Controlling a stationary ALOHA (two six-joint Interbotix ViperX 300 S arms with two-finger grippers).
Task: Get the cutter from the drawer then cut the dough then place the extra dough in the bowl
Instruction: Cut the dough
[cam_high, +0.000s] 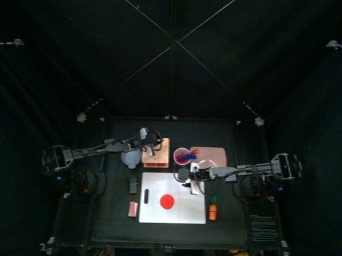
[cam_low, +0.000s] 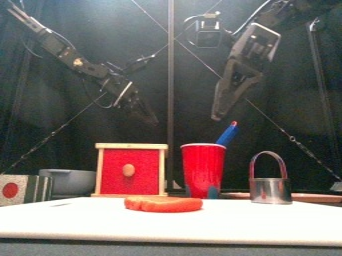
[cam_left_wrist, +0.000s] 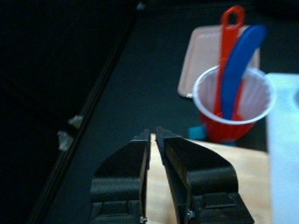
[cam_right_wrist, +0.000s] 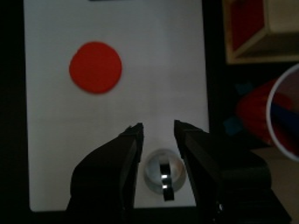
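The red dough disc (cam_right_wrist: 96, 67) looks wider than the metal cutter (cam_right_wrist: 165, 175), so a rim of dough should stay outside when I press the cutter down.
The red dough disc (cam_high: 168, 201) lies flat on the white cutting board (cam_high: 150, 186). The metal cutter (cam_low: 271, 180) stands upright on the board's right part, its wire handle up. My right gripper (cam_low: 225, 112) hangs open high above it. In the right wrist view the cutter (cam_right_wrist: 163, 171) shows far below, between the open jaws of that gripper (cam_right_wrist: 160, 131). The wooden box (cam_low: 131, 170) has its red drawer front shut. My left gripper (cam_left_wrist: 153, 133) is part open and empty, in the air over the box.
A red cup (cam_low: 203, 170) with a blue and a red knife stands right of the box, the pink tray (cam_high: 211, 154) right of it. The blue-grey bowl (cam_low: 67, 181) sits left of the box. Small toys lie by the board's left (cam_high: 132, 208) and right (cam_high: 211, 212) edges.
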